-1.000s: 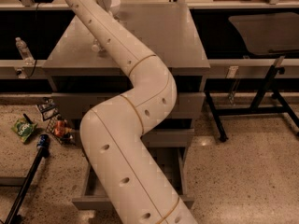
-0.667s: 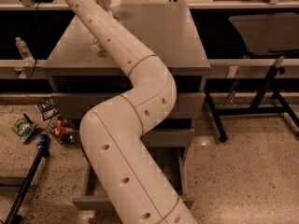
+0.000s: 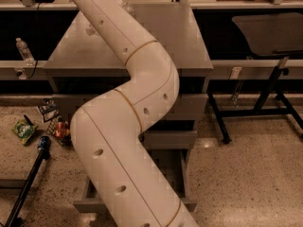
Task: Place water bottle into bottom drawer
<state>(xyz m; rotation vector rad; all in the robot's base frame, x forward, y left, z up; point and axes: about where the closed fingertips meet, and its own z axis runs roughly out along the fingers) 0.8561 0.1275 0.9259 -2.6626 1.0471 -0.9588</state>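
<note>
Next, my gripper moves back and goes down toward the cabinet top, because it is still raised well above the far part [image 3: 81, 7] of that surface.
My white arm [image 3: 132, 108] rises from the bottom edge, bends over the grey cabinet and leaves the picture at the top left. The gripper is mostly out of view behind the arm, over the cabinet top. Held above the cabinet top [image 3: 180, 37], a clear plastic thing peeks out on both sides of the arm; it looks like the water bottle [image 3: 126, 6], mostly hidden. The bottom drawer [image 3: 177, 171] is pulled out, its plain grey inside partly covered by the arm. The two upper drawers [image 3: 189, 105] are nearly shut.
A small upright clear bottle [image 3: 23, 51] stands on a rail at the left. Snack bags [image 3: 24, 130] and small items lie on the floor to the left, next to a black pole [image 3: 28, 183]. A black-legged table [image 3: 270, 32] stands at the right.
</note>
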